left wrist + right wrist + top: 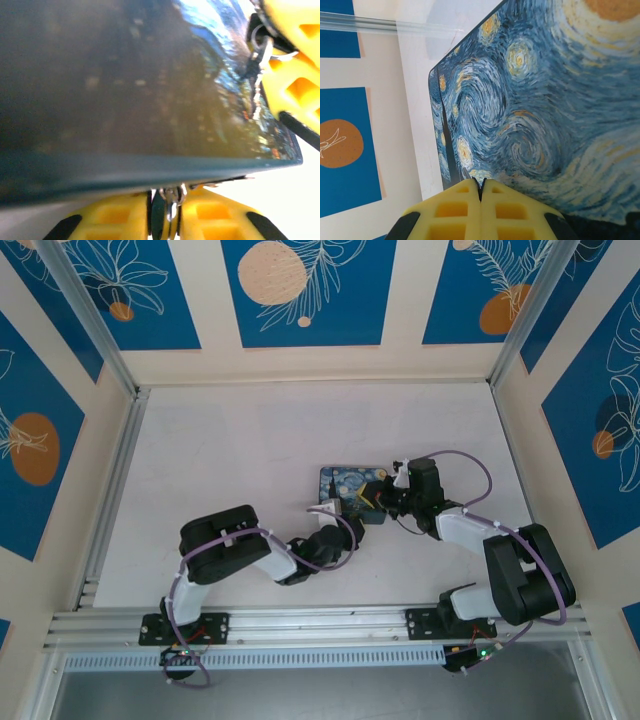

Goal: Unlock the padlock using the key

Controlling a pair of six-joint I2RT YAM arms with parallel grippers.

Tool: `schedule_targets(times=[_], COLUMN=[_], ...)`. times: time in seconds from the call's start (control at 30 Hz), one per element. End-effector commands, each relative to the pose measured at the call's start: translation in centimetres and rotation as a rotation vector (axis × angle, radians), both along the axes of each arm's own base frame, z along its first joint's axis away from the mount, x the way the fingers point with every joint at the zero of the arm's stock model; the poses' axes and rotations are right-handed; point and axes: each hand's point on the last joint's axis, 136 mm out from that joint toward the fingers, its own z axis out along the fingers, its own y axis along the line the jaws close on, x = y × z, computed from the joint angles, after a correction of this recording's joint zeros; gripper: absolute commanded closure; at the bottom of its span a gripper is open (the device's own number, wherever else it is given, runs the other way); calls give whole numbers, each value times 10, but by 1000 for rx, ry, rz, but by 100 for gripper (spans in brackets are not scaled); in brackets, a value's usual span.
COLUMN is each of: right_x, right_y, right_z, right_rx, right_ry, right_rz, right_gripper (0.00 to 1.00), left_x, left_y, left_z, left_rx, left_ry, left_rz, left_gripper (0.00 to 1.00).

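Observation:
The key [259, 75] is next to the box's corner and the padlock is at the box's near edge, so the robot's left gripper should turn the box's front [135, 110] toward the key.
Between my left gripper's [168, 207] yellow fingers a small silvery-bluish metal piece, the padlock [173, 199], is pinched just under the edge of the dark box [125, 100]. In the top view this gripper [338, 512] sits at the near edge of the starry-night box [345, 480]. My right gripper [372, 500] is at the box's right near corner, its fingers [295, 80] beside a thin metal key [259, 50] with a ring. In the right wrist view its jaws [481, 186] are pressed together over the painted lid [545, 100], and the key itself is hidden.
The box lies mid-table on the pale surface [220, 450]. Aluminium rails [110, 470] run along the left side and the near edge. Painted blue-and-cream walls close in the back and both sides. Both arms crowd the box from the near side.

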Motion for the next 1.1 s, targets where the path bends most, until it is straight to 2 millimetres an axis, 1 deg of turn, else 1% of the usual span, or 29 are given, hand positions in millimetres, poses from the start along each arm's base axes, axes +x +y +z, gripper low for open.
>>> schedule_targets(times=[0.0, 0.13, 0.23, 0.3, 0.37, 0.43, 0.5, 0.6, 0.7, 0.8, 0.93, 1.07], right_x=[2, 4, 3, -2, -10, -20, -32, -51, -70, -88, -104, -112], right_y=[-2, 0, 0, -1, -2, -3, -3, -2, 1, 5, 7, 9], right_z=[1, 18, 40, 54, 62, 64, 60, 50, 39, 29, 20, 13], right_rx=[-10, 0, 3, 4, 8, 21, 35, 59, 74, 76, 64, 65], right_ry=[-4, -36, -80, -109, -122, -127, -120, -107, -100, -91, -93, -87], right_rz=[10, 25, 40, 48, 54, 58, 66, 75, 88, 100, 105, 110], right_gripper=[100, 100, 100, 100, 100, 100, 100, 100, 100, 100, 100, 100], left_x=[4, 6, 8, 9, 10, 10, 11, 11, 12, 11, 9, 8], left_y=[9, 12, 16, 23, 31, 42, 53, 71, 84, 92, 88, 72], left_z=[-23, -20, -15, -11, -8, -7, -4, -1, 3, 8, 21, 44], left_rx=[66, 37, 16, 6, 9, 26, 40, 64, 85, 97, 60, -6], left_ry=[30, 50, 72, 95, 109, 131, 141, 158, 175, 191, 211, 213], left_rz=[33, 43, 49, 63, 71, 81, 92, 106, 107, 82, 2, -109], left_gripper=[88, 100, 100, 100, 100, 100, 100, 100, 100, 100, 100, 100])
